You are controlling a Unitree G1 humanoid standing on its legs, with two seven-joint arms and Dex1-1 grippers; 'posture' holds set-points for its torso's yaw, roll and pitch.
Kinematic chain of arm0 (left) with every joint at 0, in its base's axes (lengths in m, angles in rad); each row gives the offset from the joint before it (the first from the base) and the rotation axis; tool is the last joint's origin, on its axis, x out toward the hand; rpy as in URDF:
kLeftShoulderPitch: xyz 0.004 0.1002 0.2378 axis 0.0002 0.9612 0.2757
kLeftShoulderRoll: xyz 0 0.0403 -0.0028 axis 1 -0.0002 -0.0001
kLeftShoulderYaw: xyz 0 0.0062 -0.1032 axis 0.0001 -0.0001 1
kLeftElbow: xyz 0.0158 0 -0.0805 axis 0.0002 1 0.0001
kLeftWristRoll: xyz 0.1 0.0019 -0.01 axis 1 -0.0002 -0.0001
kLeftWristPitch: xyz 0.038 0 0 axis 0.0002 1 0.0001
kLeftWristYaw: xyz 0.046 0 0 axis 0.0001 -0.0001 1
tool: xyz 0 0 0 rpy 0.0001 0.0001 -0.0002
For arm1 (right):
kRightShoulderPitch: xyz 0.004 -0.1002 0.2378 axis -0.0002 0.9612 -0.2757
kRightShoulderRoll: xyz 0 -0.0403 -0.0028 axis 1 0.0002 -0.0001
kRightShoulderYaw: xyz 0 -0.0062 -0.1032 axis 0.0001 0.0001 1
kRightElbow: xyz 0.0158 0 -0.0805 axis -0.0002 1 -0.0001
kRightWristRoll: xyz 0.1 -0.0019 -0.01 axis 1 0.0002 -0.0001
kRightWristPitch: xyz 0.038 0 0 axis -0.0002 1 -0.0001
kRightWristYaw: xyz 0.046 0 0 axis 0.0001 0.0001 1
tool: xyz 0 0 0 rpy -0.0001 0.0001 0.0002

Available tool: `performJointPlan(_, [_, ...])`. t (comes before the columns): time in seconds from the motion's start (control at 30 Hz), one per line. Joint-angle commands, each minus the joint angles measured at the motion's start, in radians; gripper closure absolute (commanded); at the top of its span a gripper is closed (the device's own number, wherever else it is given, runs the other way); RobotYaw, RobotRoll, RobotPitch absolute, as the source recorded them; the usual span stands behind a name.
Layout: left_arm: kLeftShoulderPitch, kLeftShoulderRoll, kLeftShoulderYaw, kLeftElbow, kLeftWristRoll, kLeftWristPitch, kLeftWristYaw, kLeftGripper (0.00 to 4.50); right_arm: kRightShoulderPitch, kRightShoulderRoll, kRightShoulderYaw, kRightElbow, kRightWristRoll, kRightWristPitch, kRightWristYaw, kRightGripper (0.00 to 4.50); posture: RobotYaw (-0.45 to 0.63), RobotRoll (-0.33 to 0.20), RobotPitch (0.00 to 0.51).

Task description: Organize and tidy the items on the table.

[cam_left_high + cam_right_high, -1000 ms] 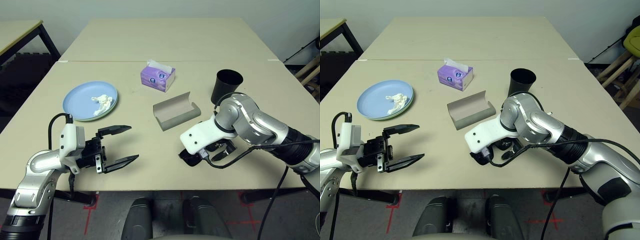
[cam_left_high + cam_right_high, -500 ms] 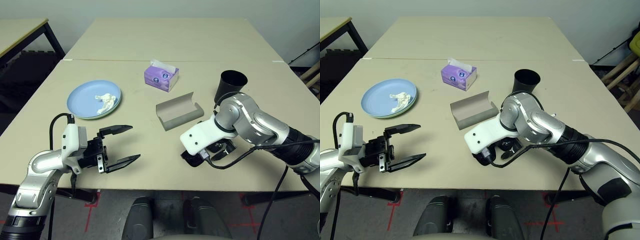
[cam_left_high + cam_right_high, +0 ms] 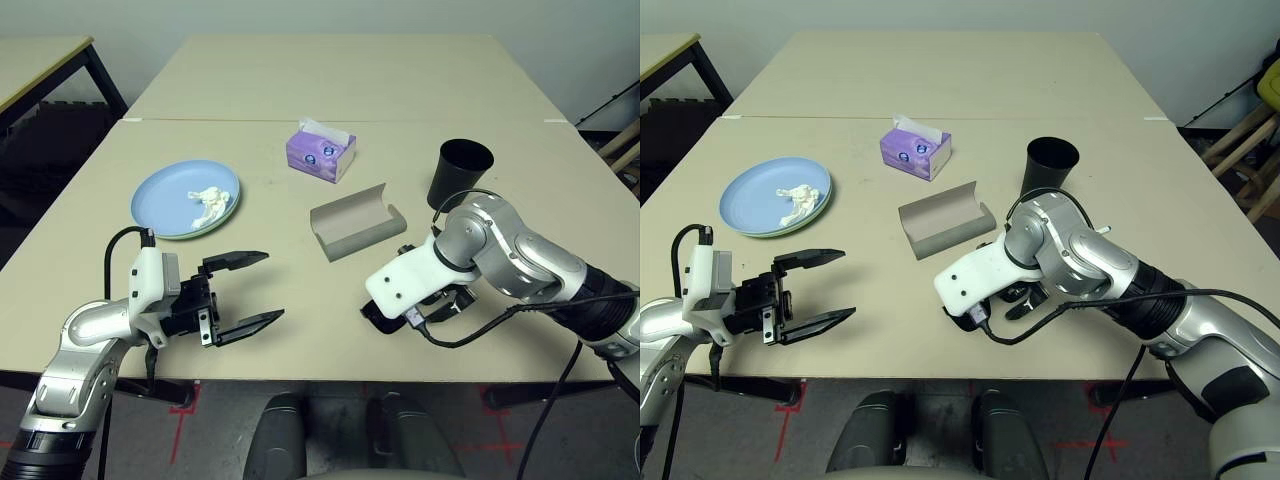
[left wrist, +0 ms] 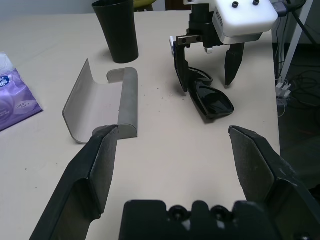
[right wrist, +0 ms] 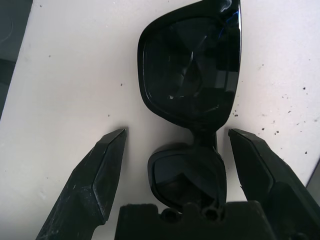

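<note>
The lid of the grey glasses case leans open above a long, empty trough [image 3: 354,224]. I expect the black sunglasses [image 5: 201,132] to settle inside lengthwise when I lower them.
Black sunglasses [image 5: 192,65] lie near the table's front edge on the right. My right gripper [image 5: 177,134] stands open over them, one finger on each side, pointing down at the table [image 3: 300,290]. An open grey glasses case [image 3: 355,222] lies at mid-table, with a black cup [image 3: 459,175] upright behind it to the right. At the left, crumpled white tissue [image 3: 207,199] rests on a blue plate [image 3: 165,195] with a green rim showing beneath it. My left gripper [image 3: 245,292] hovers open near the front left, holding nothing.
A purple tissue box [image 3: 320,153] stands behind the case at mid-table. Another beige table [image 3: 340,75] adjoins at the back. Bare tabletop lies between my two grippers and between the plates and the case.
The head view has shifted a little. Both grippers stay open and almost where they were, the right one still over the sunglasses.
</note>
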Motion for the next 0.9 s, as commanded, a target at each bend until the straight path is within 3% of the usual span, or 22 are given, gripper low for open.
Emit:
performJointPlan(0.03, [-0.006, 0.002, -0.014, -0.004, 0.017, 0.003, 0.000, 0.03, 0.007, 0.004, -0.029, -0.014, -0.006, 0.008, -0.006, 0.00, 0.13, 0.000, 0.096])
performJointPlan(0.1, [-0.008, 0.001, -0.014, -0.002, 0.017, 0.002, 0.000, 0.03, 0.007, 0.008, -0.031, -0.012, -0.006, 0.007, -0.008, 0.00, 0.13, 0.000, 0.096])
performJointPlan(0.2, [-0.013, 0.000, -0.014, 0.002, 0.018, -0.001, -0.001, 0.00, 0.006, 0.015, -0.034, -0.008, -0.006, 0.002, -0.011, 0.65, 0.13, 0.000, 0.096])
performJointPlan(0.5, [-0.024, -0.003, -0.012, 0.018, 0.024, -0.011, -0.003, 0.00, 0.004, 0.020, -0.043, -0.003, -0.003, -0.012, -0.014, 4.06, 0.13, 0.000, 0.094])
performJointPlan(0.9, [-0.036, -0.001, -0.012, 0.039, 0.023, -0.015, -0.013, 0.00, -0.023, 0.020, -0.080, 0.013, 0.009, -0.018, -0.013, 4.08, 0.12, 0.000, 0.096])
